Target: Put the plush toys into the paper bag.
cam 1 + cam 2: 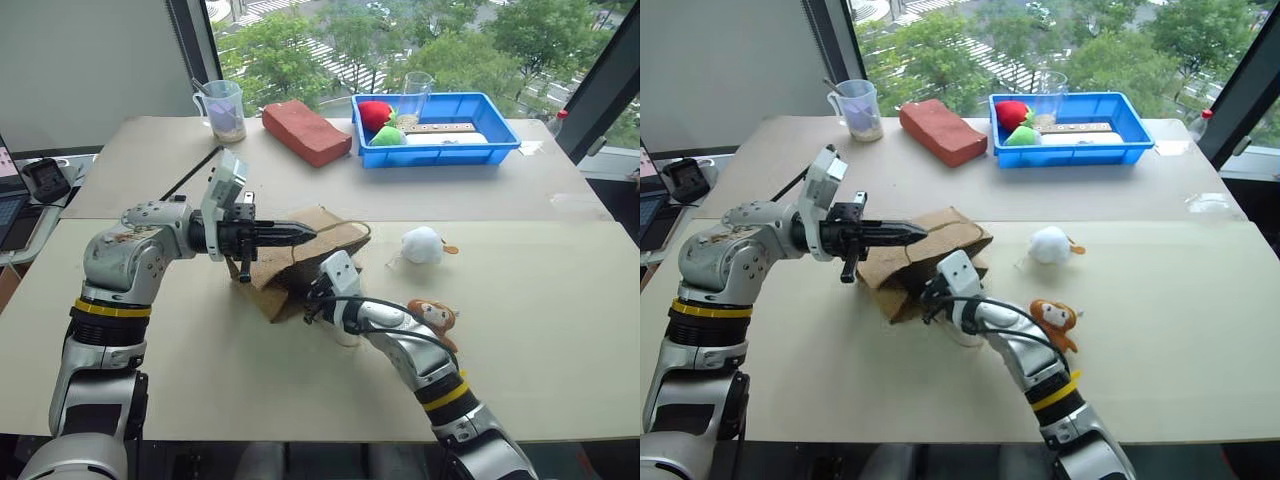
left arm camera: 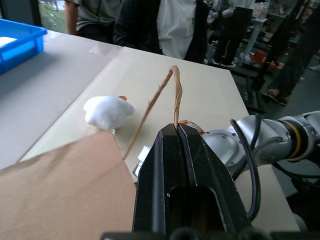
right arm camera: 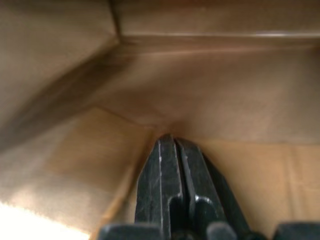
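Observation:
The paper bag's upper side [image 1: 282, 267] droops over my right gripper, so my left gripper should pull the string handle [image 1: 346, 222] up and back before the monkey goes in.
The paper bag [image 1: 283, 268] lies on its side at the middle of the table, its mouth toward my right arm. My left gripper [image 2: 176, 129] is shut on the bag's thin string handle [image 2: 174, 95], which rises from between its fingertips. It hovers level just above the bag [image 1: 308, 233]. My right gripper [image 3: 172, 142] is shut and reaches inside the bag, with brown paper all around its tips. The white ball plush toy [image 1: 422, 245] sits on the table to the right of the bag. The brown monkey plush toy [image 1: 436, 318] lies beside my right forearm.
A reddish-brown brick-shaped block [image 1: 305, 131] lies at the back. Right of it is a blue tray [image 1: 440, 157] holding red and green plush fruits and a clear cup. A measuring cup [image 1: 222, 108] stands at the back left. People [image 2: 150, 25] stand beyond the table.

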